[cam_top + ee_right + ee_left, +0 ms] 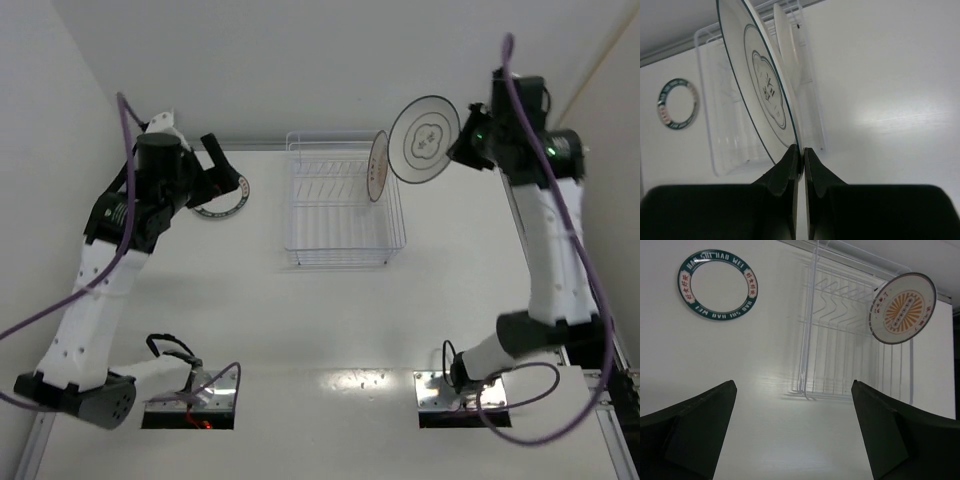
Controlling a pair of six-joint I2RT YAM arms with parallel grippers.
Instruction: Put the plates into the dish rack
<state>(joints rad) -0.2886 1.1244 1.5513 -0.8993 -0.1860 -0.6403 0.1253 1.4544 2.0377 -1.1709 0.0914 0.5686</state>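
The slots [352, 188] beside the sunburst plate are free, and my right gripper pinches the flower plate's rim [450, 152], so I should keep carrying that plate there until it stands.
My right gripper [461, 146] is shut on the rim of the grey-ringed flower plate [425, 140] and holds it upright in the air, just right of the dish rack [330, 215]. In the right wrist view the fingertips pinch the plate's [762, 90] lower edge at my right gripper [802, 152]. The orange sunburst plate [378, 166] stands upright in the rack's right end and also shows in the left wrist view [902, 307]. The teal-rimmed plate [232, 203] lies flat on the table left of the rack. My left gripper [226, 180] is open and empty beside it, partly covering it from above.
The left wrist view shows the teal plate [717, 285] far left and the rack [835, 330] ahead, with bare table between the open fingers [705, 430]. The right wrist view shows the rack [725, 145] behind the held plate. A wall runs behind the rack.
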